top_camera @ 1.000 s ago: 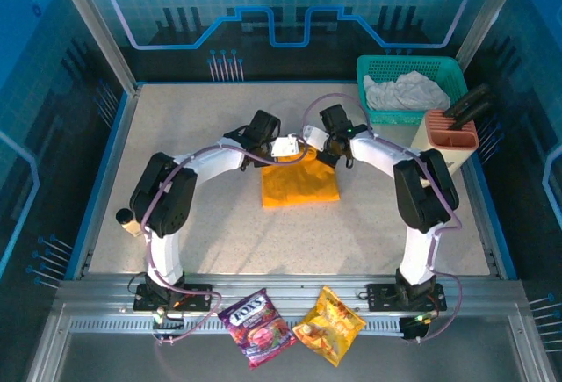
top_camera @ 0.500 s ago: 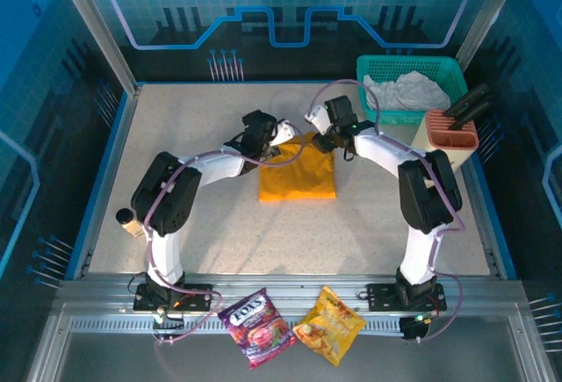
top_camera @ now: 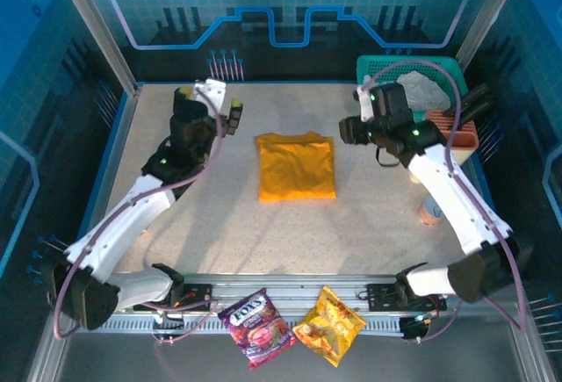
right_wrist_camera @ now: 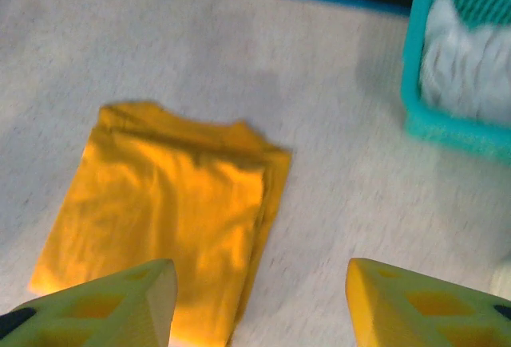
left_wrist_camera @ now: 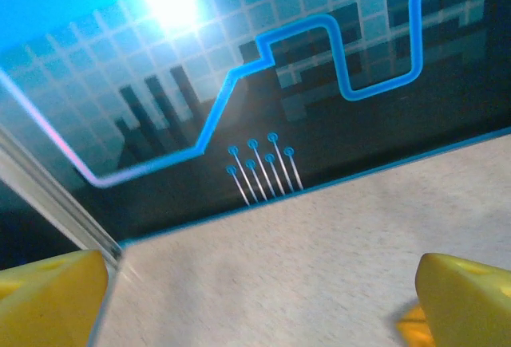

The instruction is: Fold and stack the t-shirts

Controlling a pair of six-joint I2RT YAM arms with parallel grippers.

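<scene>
The folded golden-orange t-shirt (top_camera: pixel 297 169) takes up the folding space in the middle of the table, so my right gripper and my left gripper should first move it to the back wall (top_camera: pixel 292 85).
The golden-orange t-shirt (top_camera: pixel 296 167) lies folded in a neat rectangle mid-table, with nothing touching it. In the right wrist view this shirt (right_wrist_camera: pixel 168 219) spreads below and left of my right gripper (right_wrist_camera: pixel 259 299), which is open and empty. Seen from above, the right gripper (top_camera: pixel 349 129) hovers to the right of the shirt's far edge. A whitish-grey t-shirt (top_camera: pixel 424 92) lies crumpled in the teal basket (top_camera: pixel 376 68), and the right wrist view has it (right_wrist_camera: pixel 471 68) at the upper right. My left gripper (top_camera: pixel 230 111) is raised at the far left, open and empty (left_wrist_camera: pixel 259 299), facing the back wall.
A beige holder (top_camera: pixel 452 132) with black handles stands in front of the basket. A small cylinder (top_camera: pixel 428 213) sits by the right arm. Two snack packets (top_camera: pixel 257 325) (top_camera: pixel 329 323) lie on the front rail. Blue walls close in the table at the back and on both sides.
Both grippers opened and let go of the orange shirt. Both arms rose and swung apart, left to the far left, right toward the basket. The shirt now lies flat and folded.
</scene>
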